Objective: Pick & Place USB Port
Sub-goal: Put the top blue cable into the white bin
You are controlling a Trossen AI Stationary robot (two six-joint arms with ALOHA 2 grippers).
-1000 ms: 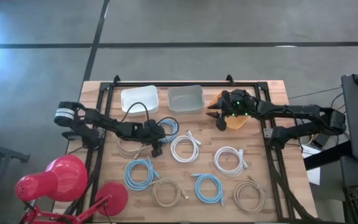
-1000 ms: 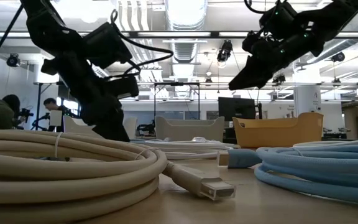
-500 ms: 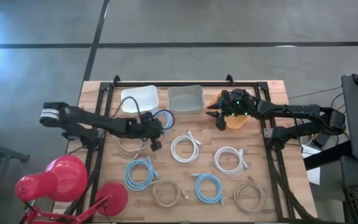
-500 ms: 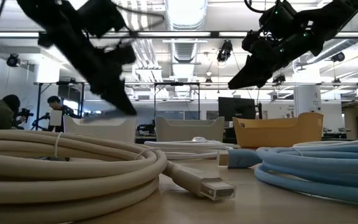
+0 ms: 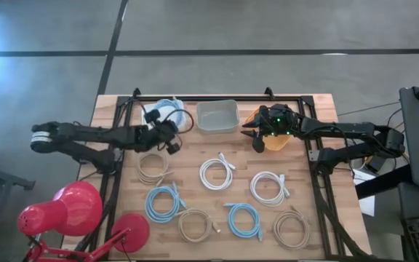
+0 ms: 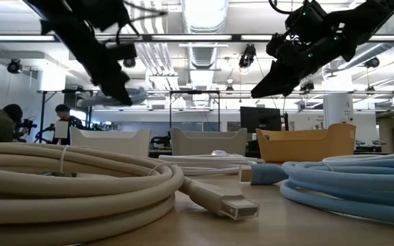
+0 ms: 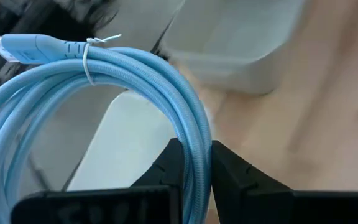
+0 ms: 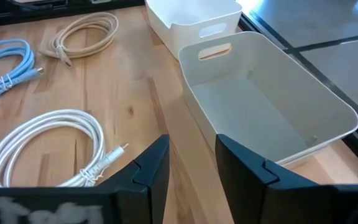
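My left gripper should keep moving down until the light-blue coil (image 5: 170, 107) is inside the bin's rim, and then let go, because the coil is hanging over the white bin's open top (image 5: 164, 114).
My left gripper (image 5: 167, 128) is shut on a light-blue coiled USB cable (image 5: 173, 113), held in the air over the white bin (image 5: 148, 116) at the far left. In the left wrist view the coil (image 7: 104, 68) loops away from the fingers, with the white bin (image 7: 135, 143) below it. In the low view the gripper (image 6: 115, 78) and cable (image 6: 137, 94) hang high above the table. My right gripper (image 5: 255, 140) is open and empty, hovering beside the orange bin (image 5: 282, 143); it also shows in its own wrist view (image 8: 191, 163). My left gripper pinches the bundled strands of the coil (image 7: 194, 155) between its two fingers, at one side of the loop. The fingers lie across the strands. The coil is lifted clear and stands out beyond the fingertips, its plug end (image 7: 17, 45) and tie (image 7: 87, 59) on the far side.
A grey bin (image 5: 217, 115) stands between the white and orange bins. Several coiled cables lie on the wooden table: three beige (image 5: 151, 167), two white (image 5: 215, 173), two (image 5: 269, 188) blue (image 5: 164, 202). A red lamp (image 5: 78, 207) stands at the near left.
My left gripper, shut on the blue cable, has risen and gone toward the table's far left, from the table's middle to above the white bin. The coil has been lifted clear of the table and carried along.
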